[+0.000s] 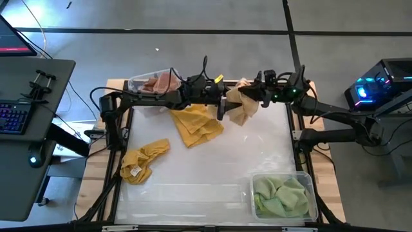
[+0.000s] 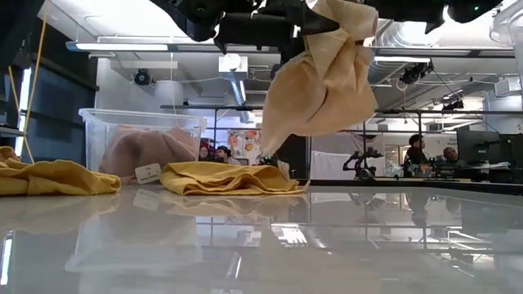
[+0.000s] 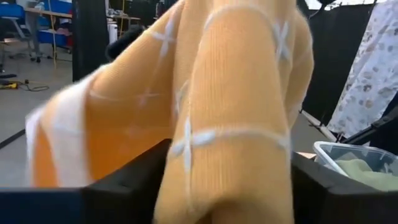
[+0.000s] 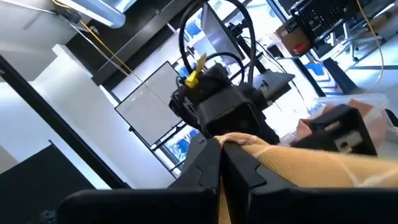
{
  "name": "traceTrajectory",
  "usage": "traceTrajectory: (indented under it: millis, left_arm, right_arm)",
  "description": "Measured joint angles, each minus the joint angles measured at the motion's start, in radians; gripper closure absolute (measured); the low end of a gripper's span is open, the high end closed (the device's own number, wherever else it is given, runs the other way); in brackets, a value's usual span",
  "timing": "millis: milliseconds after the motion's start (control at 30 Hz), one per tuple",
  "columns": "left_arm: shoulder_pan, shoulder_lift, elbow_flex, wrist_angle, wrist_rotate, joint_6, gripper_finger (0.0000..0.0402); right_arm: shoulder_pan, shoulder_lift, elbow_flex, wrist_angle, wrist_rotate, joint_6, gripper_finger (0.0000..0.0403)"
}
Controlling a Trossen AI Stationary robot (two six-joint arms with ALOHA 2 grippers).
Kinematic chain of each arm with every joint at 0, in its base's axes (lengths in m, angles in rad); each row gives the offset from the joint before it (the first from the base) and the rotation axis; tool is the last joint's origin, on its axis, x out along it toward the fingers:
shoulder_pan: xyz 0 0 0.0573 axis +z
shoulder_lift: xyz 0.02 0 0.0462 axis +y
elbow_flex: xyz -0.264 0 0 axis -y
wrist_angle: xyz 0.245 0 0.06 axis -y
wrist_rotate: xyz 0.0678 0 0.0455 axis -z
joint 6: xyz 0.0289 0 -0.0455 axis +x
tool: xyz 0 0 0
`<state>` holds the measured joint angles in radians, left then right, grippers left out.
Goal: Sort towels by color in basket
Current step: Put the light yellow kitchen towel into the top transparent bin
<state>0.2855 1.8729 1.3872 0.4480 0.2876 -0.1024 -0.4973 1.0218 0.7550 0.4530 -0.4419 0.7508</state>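
The peach-orange towel (image 1: pixel 242 104) is held by both grippers, so next my right gripper lets go and moves away before my left gripper takes the towel into the bin of pink towels (image 1: pixel 159 83).
A peach-orange towel (image 1: pixel 242 109) with a pale grid pattern hangs in the air between both grippers over the far middle of the table; in the low view this towel (image 2: pixel 323 82) is clear of the tabletop. My left gripper (image 1: pixel 223 106) is at its left side, still open around it, and my right gripper (image 1: pixel 255 98) at its right side, shut on it. Two mustard yellow towels (image 1: pixel 196 125) (image 1: pixel 145 160) lie flat and crumpled on the table. Pink and peach towels fill a clear bin (image 1: pixel 154 84); green towels (image 1: pixel 280 195) fill another. My left gripper has a bunched fold of the peach-orange towel (image 3: pixel 224 180) between its two fingers (image 3: pixel 130 193), coming level from the table's left; the cloth fills the gap and hangs clear of the table. My right gripper pinches an upper edge of the towel (image 4: pixel 249 140) between its fingers (image 4: pixel 208 165), coming from the table's right; the cloth hangs slack below.
A clear bin (image 1: pixel 136 82) stands at the far left of the table and a second clear bin (image 1: pixel 308 183) at the near right corner. The near middle of the table is bare. A desk with a keyboard stands left of the table, and people sit in the room beyond.
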Motion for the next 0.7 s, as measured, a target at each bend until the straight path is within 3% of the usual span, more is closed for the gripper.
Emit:
traceTrajectory:
  millis: [133,267,333,467,600,700]
  left_arm:
    - [0.001,-0.014,0.008,-0.015,0.0,-0.001,0.0265]
    - [0.018,-0.078,0.062,-0.175,-0.005,0.008,0.038]
    - [0.03,-0.133,0.102,-0.318,-0.061,0.048,0.0384]
    - [0.046,-0.262,0.188,-0.626,-0.276,0.219,0.0392]
    - [0.13,-0.398,0.216,-0.979,-0.338,0.212,0.0396]
    - [0.21,-0.479,0.212,-1.201,-0.503,0.212,0.0396]
  right_arm:
    - [0.0,0.0,0.019,0.002,0.011,-0.011,0.0399]
    - [-0.007,0.0,0.058,0.002,0.04,-0.021,0.0373]
    - [-0.024,-0.003,0.094,0.005,0.046,-0.046,0.0355]
    - [-0.051,-0.004,0.165,0.0,0.05,-0.128,0.0332]
    - [-0.07,-0.004,0.227,-0.078,0.049,-0.238,0.0328]
    - [-0.085,-0.001,0.257,-0.18,0.051,-0.293,0.0328]
